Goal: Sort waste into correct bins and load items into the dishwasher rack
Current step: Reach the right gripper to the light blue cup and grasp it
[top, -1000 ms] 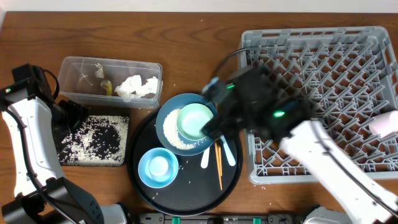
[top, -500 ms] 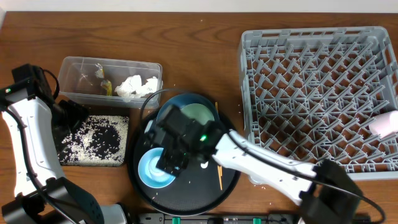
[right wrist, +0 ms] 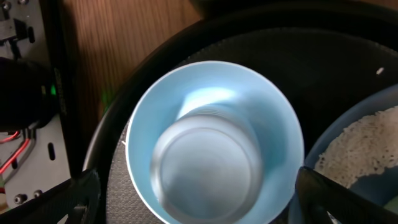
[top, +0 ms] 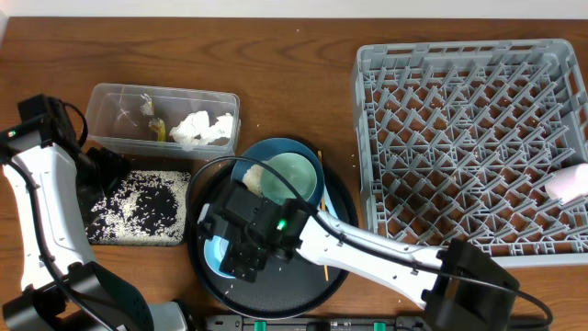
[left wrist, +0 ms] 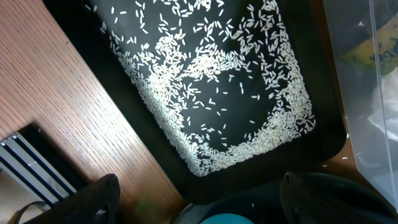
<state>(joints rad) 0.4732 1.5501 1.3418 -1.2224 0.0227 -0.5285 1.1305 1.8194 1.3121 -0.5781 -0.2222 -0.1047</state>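
The pale-blue cup (right wrist: pixel 207 169) is inside the light-blue bowl, so next my right gripper takes out only the cup and puts it in the grey dishwasher rack (top: pixel 551 127) first.
My right gripper (right wrist: pixel 214 208) is open, its fingers on either side of the light-blue bowl (right wrist: pixel 214 140), which holds a pale-blue cup (right wrist: pixel 208 165). In the overhead view the right gripper (top: pixel 241 257) covers most of that bowl (top: pixel 208 250) on the round black tray (top: pixel 276 292). The dark-blue dish (top: pixel 246 170) holds rice and the pale-green bowl (top: pixel 296 176). My left gripper (left wrist: pixel 205 208) is open and empty above the near edge of the flat black tray (left wrist: pixel 323 134), which is strewn with rice grains (left wrist: pixel 211 81). The clear tub (top: pixel 165 95) holds white napkins (top: pixel 204 129) and a wrapper (top: pixel 154 126).
The grey dishwasher rack (top: pixel 469 138) stands at the right with a pink cup (top: pixel 568 184) at its right edge. The spoons and most of the chopsticks are hidden under my right arm. The flat black tray (top: pixel 138 207) lies just left of the round tray.
My right arm has swung left from just right of the pale-green bowl, beside the rack, to over the light-blue bowl. The left arm has not moved.
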